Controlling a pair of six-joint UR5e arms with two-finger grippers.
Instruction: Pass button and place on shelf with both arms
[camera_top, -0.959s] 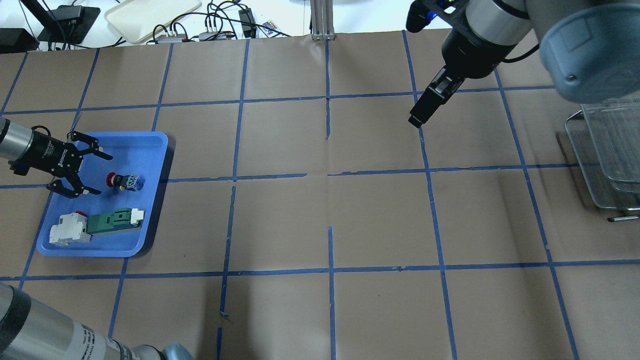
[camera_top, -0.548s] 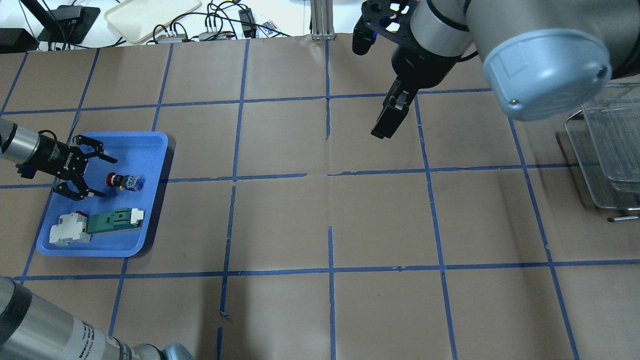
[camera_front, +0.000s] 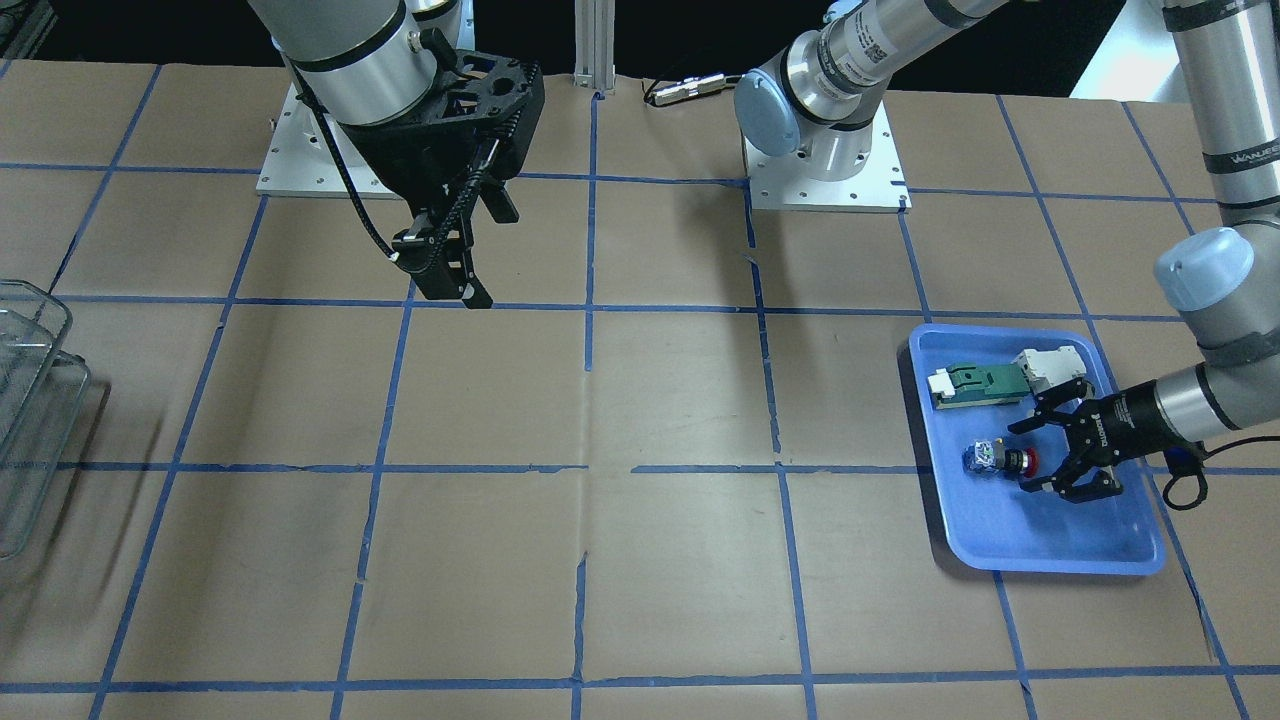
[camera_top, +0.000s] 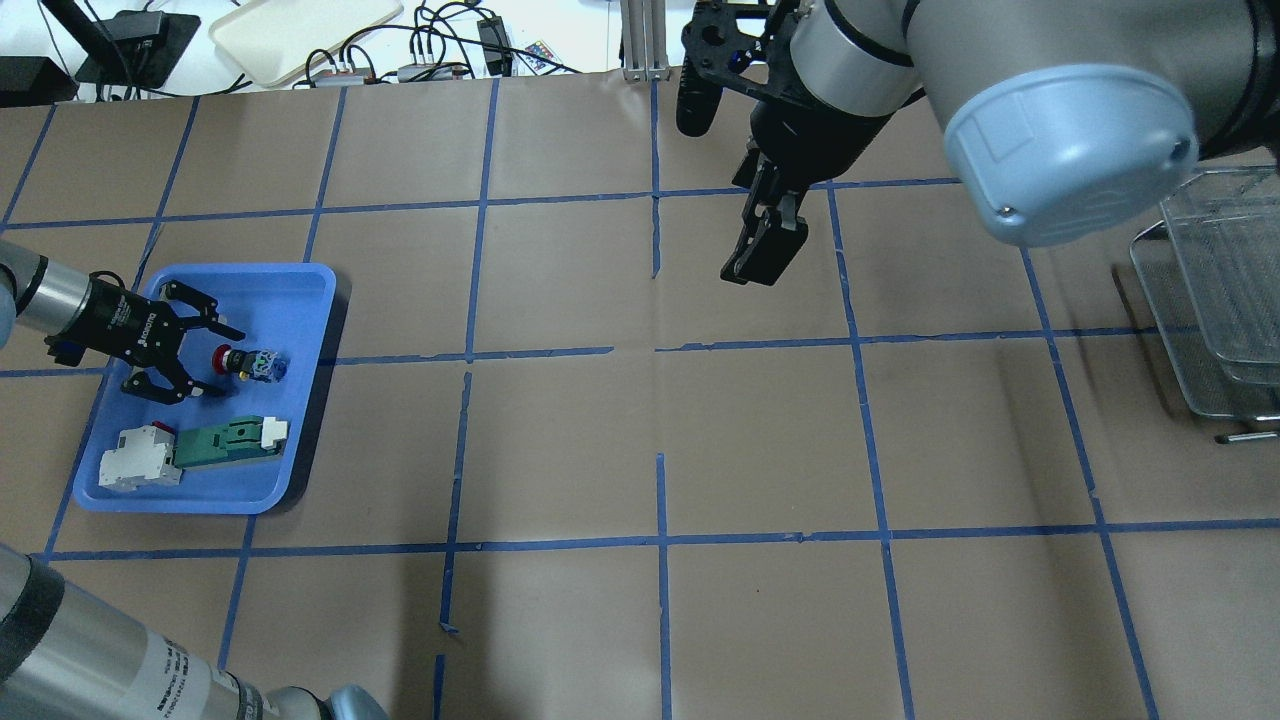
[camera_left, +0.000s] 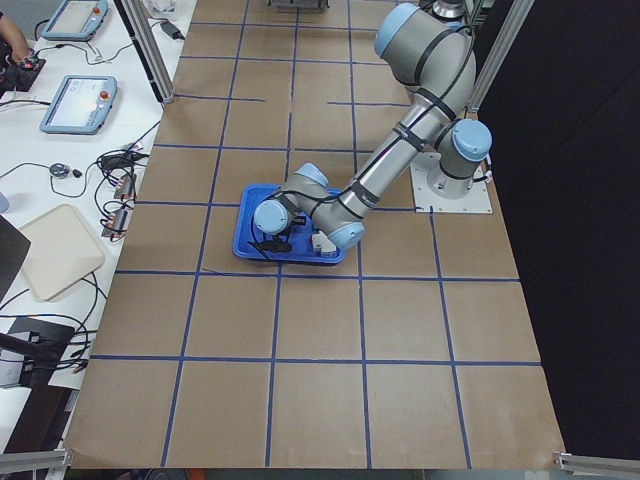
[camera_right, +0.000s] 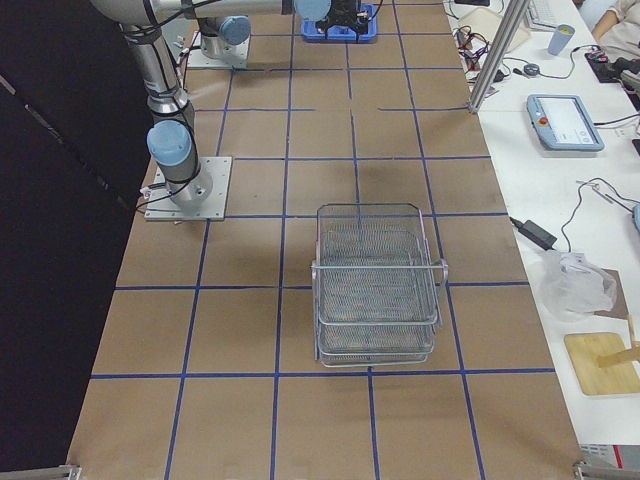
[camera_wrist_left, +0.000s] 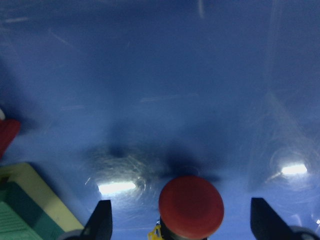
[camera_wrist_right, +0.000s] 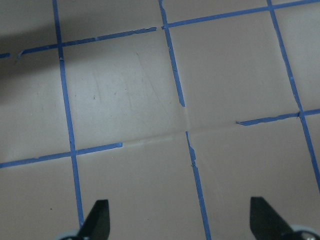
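Note:
Blue tray (camera_front: 984, 424) can be seen between the green-and-white flat part and the button (camera_front: 1000, 458), so the button will come off by itself when I lift it.
The button (camera_top: 250, 363), with its red cap and blue-and-silver back, lies on its side in the blue tray (camera_top: 295, 295). My left gripper (camera_top: 226, 363) is open, low in the tray, with a finger on each side of the red cap. The left wrist view shows the cap (camera_wrist_left: 191, 205) between the two fingers (camera_wrist_left: 100, 222). In the front view the button (camera_front: 990, 459) lies just past the left gripper (camera_front: 1021, 458). My right gripper (camera_top: 757, 262) hangs open and empty above the table's far middle, and its wrist view shows only bare paper. The wire-mesh shelf (camera_top: 1215, 300) stands at the right edge.
A green-and-white flat part (camera_top: 225, 443) and a white block with a red tab (camera_top: 140, 460) lie in the tray beside the button, close to the left gripper's lower finger. The shelf's stacked tiers (camera_right: 378, 290) show in the right view. Brown paper with blue tape lines covers the table.
My left gripper has come down in the tray until its fingers flank the button's cap. My right arm has swung left from the far right toward the table's middle.

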